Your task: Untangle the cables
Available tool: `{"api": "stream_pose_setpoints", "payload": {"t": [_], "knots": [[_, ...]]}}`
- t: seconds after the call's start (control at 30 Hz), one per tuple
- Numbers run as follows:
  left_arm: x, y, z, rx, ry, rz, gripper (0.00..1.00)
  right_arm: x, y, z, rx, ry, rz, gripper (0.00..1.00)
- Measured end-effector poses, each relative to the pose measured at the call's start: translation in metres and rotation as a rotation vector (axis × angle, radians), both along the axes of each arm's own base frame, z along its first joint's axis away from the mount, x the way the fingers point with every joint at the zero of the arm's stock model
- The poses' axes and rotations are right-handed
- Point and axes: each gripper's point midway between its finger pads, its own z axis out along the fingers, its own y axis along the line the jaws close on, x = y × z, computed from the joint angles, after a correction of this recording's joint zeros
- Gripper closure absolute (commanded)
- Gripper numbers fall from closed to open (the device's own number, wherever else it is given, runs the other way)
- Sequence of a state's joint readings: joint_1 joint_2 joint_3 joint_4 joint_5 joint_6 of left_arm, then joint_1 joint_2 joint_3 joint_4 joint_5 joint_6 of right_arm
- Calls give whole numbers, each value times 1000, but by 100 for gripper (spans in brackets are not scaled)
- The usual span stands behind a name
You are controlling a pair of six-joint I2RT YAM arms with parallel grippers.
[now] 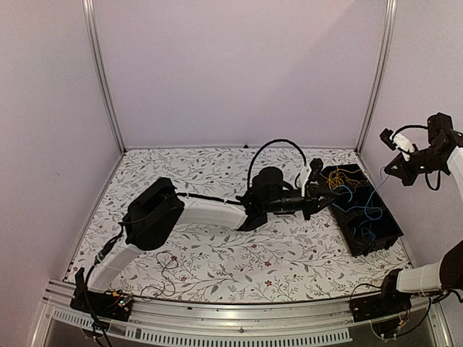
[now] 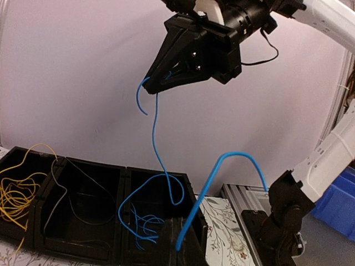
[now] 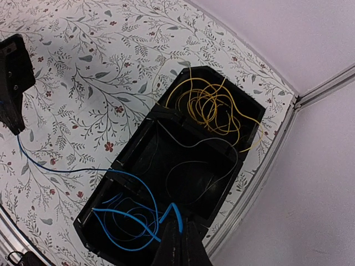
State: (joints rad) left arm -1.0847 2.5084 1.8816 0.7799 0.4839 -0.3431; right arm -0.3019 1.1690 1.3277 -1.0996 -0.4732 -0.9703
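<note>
The robot's left gripper has a blue cable's end (image 2: 228, 154) beside the tray, so next the right gripper should let its own part of that cable fall into the near bin (image 1: 370, 235) and then take that end.
A black three-compartment tray (image 1: 376, 244) holds the cables: yellow ones (image 3: 208, 105) in the far bin, thin dark ones (image 3: 194, 166) in the middle bin and blue ones (image 3: 125, 219) in the near bin. My right gripper (image 1: 396, 168) is raised above the tray's right side, shut on a blue cable (image 2: 156, 127) that hangs down into the blue bin. It also shows in the right wrist view (image 3: 180, 238). My left gripper (image 1: 319, 199) is at the tray's left edge, shut on the same blue cable (image 2: 208, 188), whose end arcs up from its fingers (image 2: 183, 244).
The tray (image 3: 135, 143) sits at the right of the floral table, close to the right frame post (image 1: 375, 72). A thick black arm cable (image 1: 275, 143) loops above the left wrist. The metal rail (image 1: 239, 311) runs along the near edge. A blue bin (image 2: 339, 199) stands off the table.
</note>
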Motion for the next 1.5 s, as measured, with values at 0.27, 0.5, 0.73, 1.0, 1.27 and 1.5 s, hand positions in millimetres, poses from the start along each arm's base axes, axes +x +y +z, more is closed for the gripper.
{"api": "stream_pose_setpoints", "payload": {"t": [0.27, 0.5, 0.73, 1.0, 1.27, 1.5], "knots": [[-19, -30, -31, 17, 57, -58, 100, -42, 0, -107, -20, 269, 10, 100], [-28, -38, -33, 37, 71, -59, 100, -47, -7, -154, -38, 348, -12, 58], [-12, -38, -43, 56, 114, 17, 100, -25, -13, -124, -37, 303, -29, 40], [10, -35, -44, 47, 187, 110, 100, -27, 31, -41, 104, 97, 105, 29], [13, -34, -45, 49, 200, 123, 100, -38, 84, -37, 334, 179, 263, 21], [11, -34, -45, 50, 189, 115, 100, -29, 102, -50, 409, 270, 274, 38]]}}
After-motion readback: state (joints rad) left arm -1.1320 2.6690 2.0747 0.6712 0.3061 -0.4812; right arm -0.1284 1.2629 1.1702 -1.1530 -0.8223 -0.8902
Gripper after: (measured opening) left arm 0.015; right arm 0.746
